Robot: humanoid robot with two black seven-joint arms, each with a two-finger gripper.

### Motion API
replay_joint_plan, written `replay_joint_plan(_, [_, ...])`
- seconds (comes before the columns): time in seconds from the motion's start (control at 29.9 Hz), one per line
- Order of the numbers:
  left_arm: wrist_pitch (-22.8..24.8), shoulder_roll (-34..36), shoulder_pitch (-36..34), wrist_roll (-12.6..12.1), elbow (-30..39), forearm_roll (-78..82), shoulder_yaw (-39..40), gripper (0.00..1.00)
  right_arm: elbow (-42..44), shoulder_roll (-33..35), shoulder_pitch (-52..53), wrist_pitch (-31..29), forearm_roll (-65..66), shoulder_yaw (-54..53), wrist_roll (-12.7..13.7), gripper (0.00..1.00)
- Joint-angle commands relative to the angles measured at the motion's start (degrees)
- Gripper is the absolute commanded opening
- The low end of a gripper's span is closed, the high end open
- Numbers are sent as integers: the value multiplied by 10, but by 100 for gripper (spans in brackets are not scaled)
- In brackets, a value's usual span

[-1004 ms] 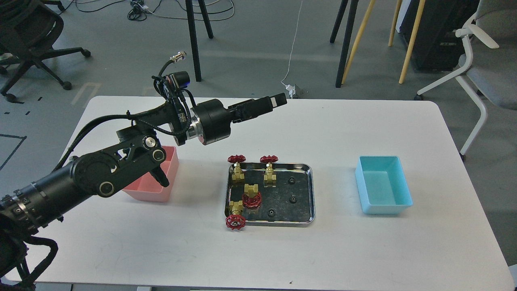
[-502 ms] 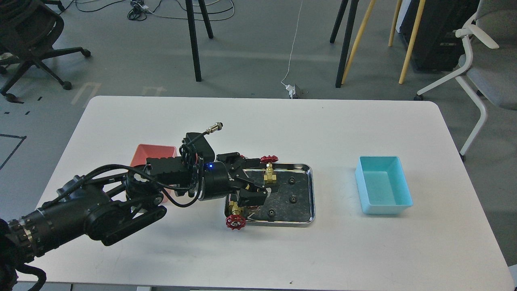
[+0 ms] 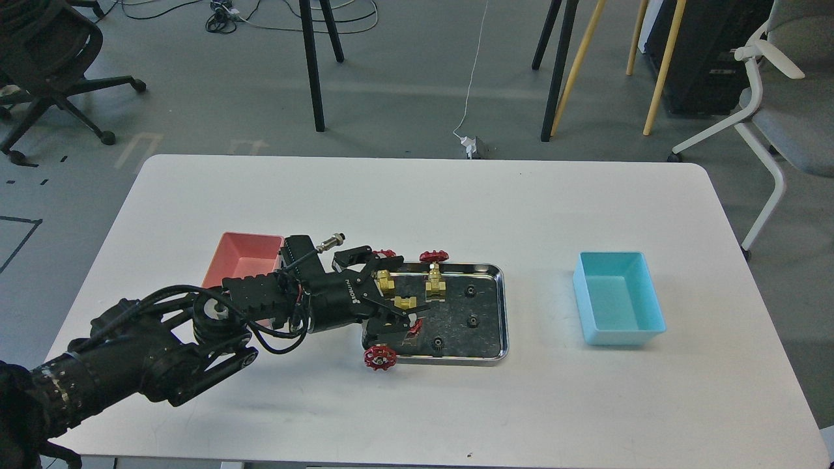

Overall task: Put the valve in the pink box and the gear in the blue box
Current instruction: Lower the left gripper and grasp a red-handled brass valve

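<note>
The valve's brass body [image 3: 404, 302] hides the tray's bottom next to the black gears. I should expect another gear hidden there [image 3: 406, 297] when I pick up the valve.
My left gripper [image 3: 389, 286] is open and low over the left side of the steel tray [image 3: 498, 312]. Its fingers straddle the brass body of the back-left valve [image 3: 386, 280]; whether they touch it I cannot tell. A second valve [image 3: 434, 285] stands at the tray's back, a third [image 3: 405, 302] lies by the lower finger, and a fourth shows only its red handwheel [image 3: 380, 357] at the front-left corner. Three black gears [image 3: 470, 291] lie in the tray's right half. The pink box [image 3: 242, 259] is left of the tray, partly hidden by my arm. The blue box [image 3: 618, 296] is at the right.
The white table's [image 3: 456, 208] back edge faces chair and tripod legs on the floor. My left arm [image 3: 163, 352] lies across the table's front left, over the pink box's near side.
My left gripper came down from high above the table's middle to the tray's left side, opened, then drew slightly left and lower around the valves. Nothing has been lifted.
</note>
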State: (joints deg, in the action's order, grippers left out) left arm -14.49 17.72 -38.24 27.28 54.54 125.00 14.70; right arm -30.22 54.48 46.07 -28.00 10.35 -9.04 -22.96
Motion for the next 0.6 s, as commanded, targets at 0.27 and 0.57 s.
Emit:
replay_joint_plan(0.27, [-2,-39,0,5,-38,0,0,100,-13,15,-70,0,64,-3,-2,99])
replay_joint_plan(0.57, [-26,-59,-1,7,-90,0,-28,100,2,8,-120,0,67,-3,-2,99])
